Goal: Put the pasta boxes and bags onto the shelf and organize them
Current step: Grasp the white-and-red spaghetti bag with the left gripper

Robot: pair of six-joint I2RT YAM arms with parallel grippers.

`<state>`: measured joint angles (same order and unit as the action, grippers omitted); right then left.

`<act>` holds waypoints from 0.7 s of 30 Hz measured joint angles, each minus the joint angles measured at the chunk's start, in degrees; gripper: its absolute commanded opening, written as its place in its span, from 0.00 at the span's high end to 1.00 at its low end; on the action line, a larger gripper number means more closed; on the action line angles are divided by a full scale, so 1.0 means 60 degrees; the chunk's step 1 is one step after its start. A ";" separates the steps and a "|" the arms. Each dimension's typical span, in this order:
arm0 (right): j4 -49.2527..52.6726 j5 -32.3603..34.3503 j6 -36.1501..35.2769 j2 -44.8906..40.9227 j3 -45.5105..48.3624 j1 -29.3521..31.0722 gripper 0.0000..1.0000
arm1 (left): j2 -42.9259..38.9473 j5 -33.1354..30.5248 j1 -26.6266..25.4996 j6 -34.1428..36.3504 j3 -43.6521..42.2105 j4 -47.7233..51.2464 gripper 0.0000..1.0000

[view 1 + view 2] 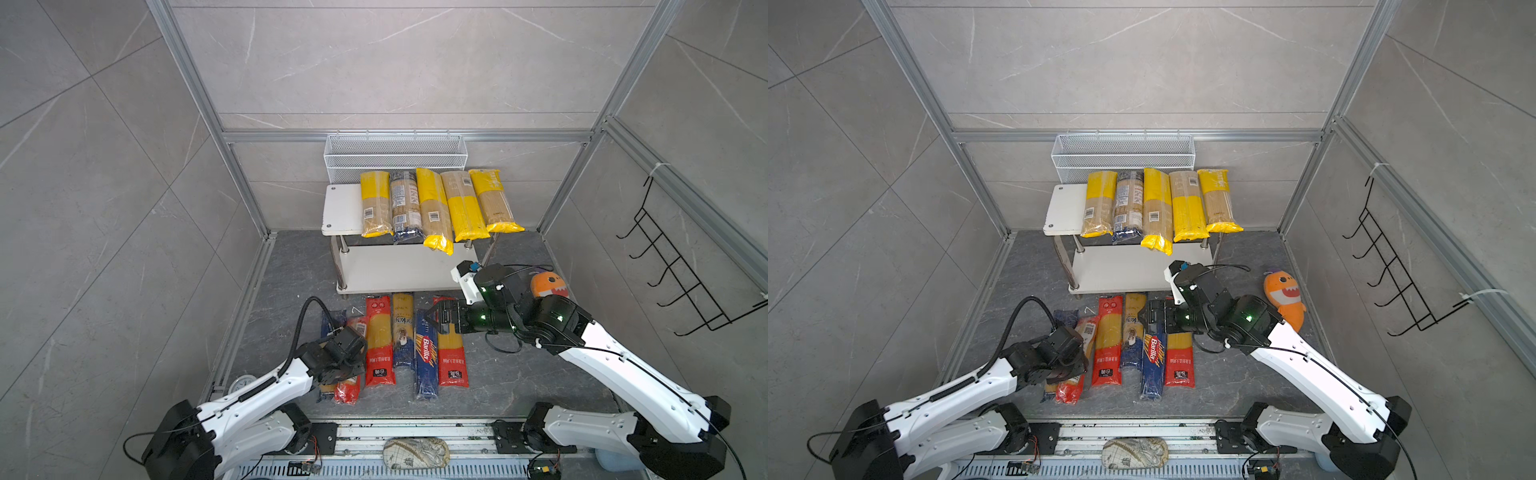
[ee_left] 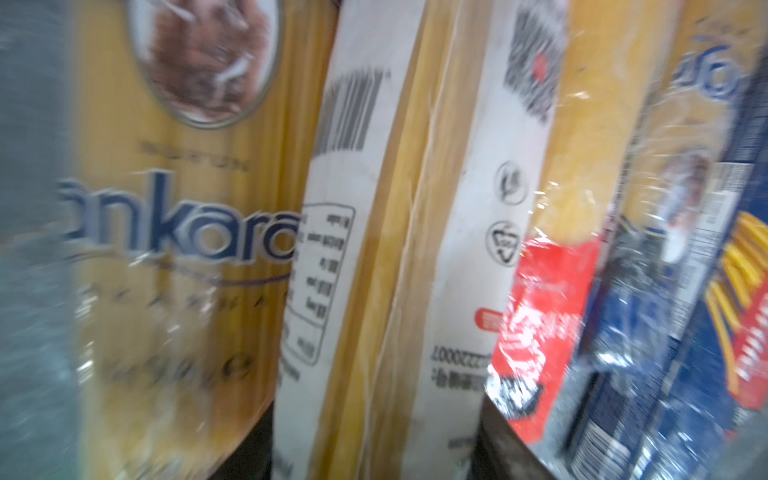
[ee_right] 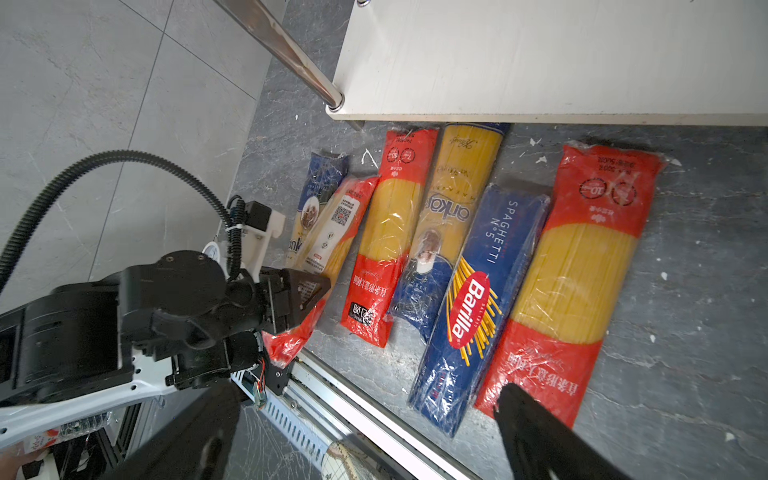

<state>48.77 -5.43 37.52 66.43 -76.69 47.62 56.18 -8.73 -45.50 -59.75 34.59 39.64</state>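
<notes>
The red-ended bag with the white label slants against the Ankara pack. Next, my left gripper opens and grabs the bag's middle squarely before it lifts the bag.
The shelf stands at the back with several yellow-ended pasta bags across its top board; its lower board is bare. Several more packs lie in a row on the floor in front. My left gripper is shut on the red-ended bag with a white label, second from the left. Beside it lies an Ankara pack. My right gripper hovers open above the blue Barilla pack and a red-ended bag.
A white wire basket hangs behind the shelf. An orange plush toy lies right of the right arm. A black hook rack is on the right wall. An aluminium rail runs along the front edge.
</notes>
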 measured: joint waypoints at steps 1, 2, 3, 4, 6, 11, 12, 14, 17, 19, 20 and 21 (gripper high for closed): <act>-0.0062 -0.0018 -0.0004 0.0029 0.0000 0.0004 0.00 | -0.0189 -0.0018 0.0000 0.0029 0.0219 0.0335 1.00; -0.0131 -0.0047 -0.0007 0.0066 0.0000 0.0000 0.00 | -0.0364 -0.0040 0.0000 0.0047 0.0470 0.0656 1.00; -0.0200 -0.0076 -0.0029 0.0117 0.0000 0.0000 0.00 | -0.0510 -0.0073 0.0000 0.0058 0.0710 0.0933 1.00; -0.0255 -0.0106 -0.0033 0.0160 0.0000 0.0000 0.00 | -0.0627 -0.0124 0.0000 0.0076 0.0914 0.1158 1.00; -0.0375 -0.0168 -0.0047 0.0259 0.0000 0.0000 0.00 | -0.0823 -0.0270 0.0000 0.0135 0.1315 0.1486 1.00; -0.0488 -0.0248 -0.0182 0.0368 0.0004 0.0000 0.00 | -0.0761 -0.0455 0.0000 0.0240 0.1534 0.1708 1.00; -0.0539 -0.0248 -0.0204 0.0364 0.0036 0.0000 0.00 | -0.0627 -0.0452 0.0000 0.0255 0.1450 0.1628 1.00; -0.0605 -0.0248 -0.0215 0.0342 0.0120 0.0000 0.00 | -0.0310 -0.0353 0.0000 0.0266 0.1100 0.1279 1.00; -0.0605 -0.0240 -0.0215 0.0277 0.0302 0.0000 0.00 | 0.0317 -0.0171 0.0000 0.0331 0.0233 0.0248 1.00; -0.0586 -0.0226 -0.0215 0.0182 0.0430 0.0000 0.00 | 0.0612 -0.0321 -0.0044 0.0342 -0.0106 -0.0463 1.00; -0.0572 -0.0208 -0.0215 0.0120 0.0484 0.0000 0.00 | 0.0685 -0.0335 -0.0036 0.0331 -0.0153 -0.0750 1.00; -0.0550 -0.0200 -0.0219 0.0058 0.0525 0.0000 0.00 | 0.0772 -0.0302 -0.0018 0.0328 -0.0178 -0.0998 0.96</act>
<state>45.47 -6.63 36.21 66.78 -73.54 47.62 60.82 -10.55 -45.60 -57.78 33.52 33.65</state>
